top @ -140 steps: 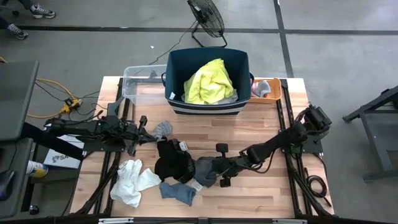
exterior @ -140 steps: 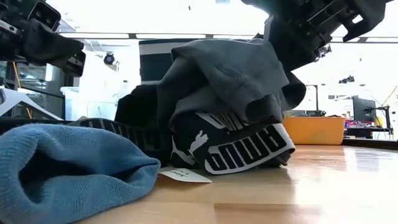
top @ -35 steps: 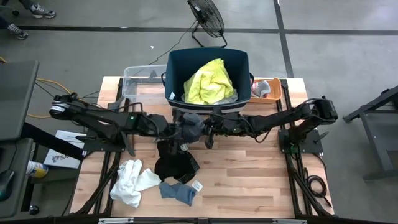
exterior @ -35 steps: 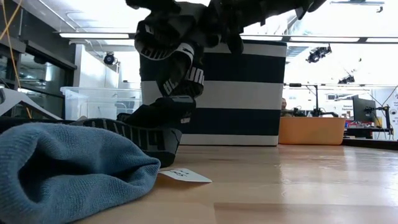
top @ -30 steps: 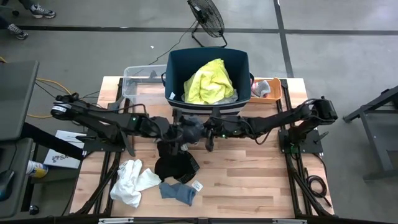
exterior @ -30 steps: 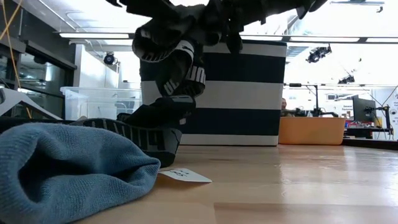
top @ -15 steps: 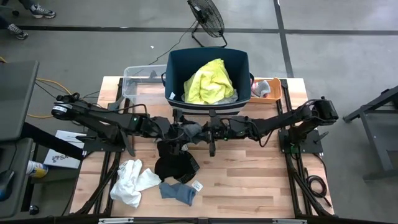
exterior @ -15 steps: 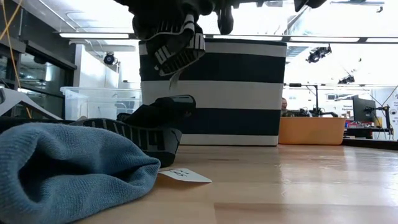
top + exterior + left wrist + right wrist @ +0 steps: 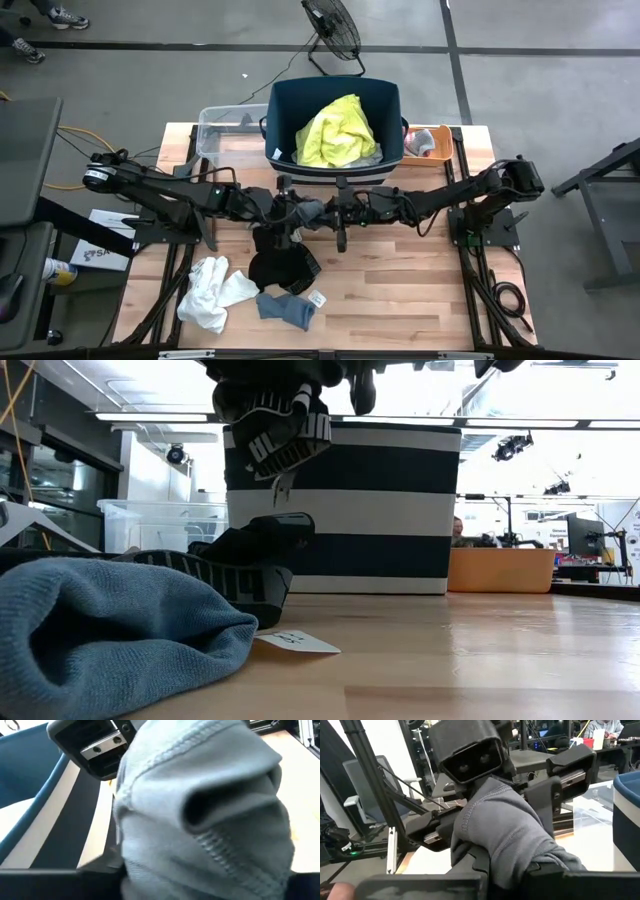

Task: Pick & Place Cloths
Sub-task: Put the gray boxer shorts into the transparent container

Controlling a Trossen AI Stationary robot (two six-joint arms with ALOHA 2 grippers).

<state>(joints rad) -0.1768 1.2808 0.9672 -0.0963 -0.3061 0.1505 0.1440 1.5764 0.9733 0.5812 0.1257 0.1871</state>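
Note:
Next, I let go of the dark grey shorts with my right gripper before my left gripper carries them to the clear plastic box (image 9: 228,128), because the box is on my left gripper's side.
The dark grey shorts (image 9: 308,209) hang bunched in the air between my two grippers, in front of the navy tub (image 9: 283,110). In the low view their striped waistband (image 9: 283,435) hangs above a black cloth (image 9: 240,555) on the table. My left gripper (image 9: 289,210) comes from the left and my right gripper (image 9: 330,212) from the right; only the right is shut on the shorts, the left is open around them. A neon yellow shirt (image 9: 338,130) lies in the tub. A white cloth (image 9: 214,290) and a blue sock (image 9: 285,309) lie on the table. My left gripper is open around a thick bunch of the shorts (image 9: 200,820), not yet holding them, coming level from the table's left; the cloth fills the middle of its wrist view, between the spread fingers. My right gripper holds the bunch's other side (image 9: 505,840), level from the table's right. The shorts are lifted clear, the waistband hanging below.
A clear plastic box (image 9: 222,128) stands left of the tub and a small orange tray (image 9: 430,141) right of it. A paper tag (image 9: 297,643) lies on the table beside the blue sock (image 9: 110,630). Bare wood shows at the near right.
The shorts have been drawn up: their hanging waistband end, which reached down to the black cloth on the table, now hangs clear above it. Both grippers have risen and come close together above the table's middle.

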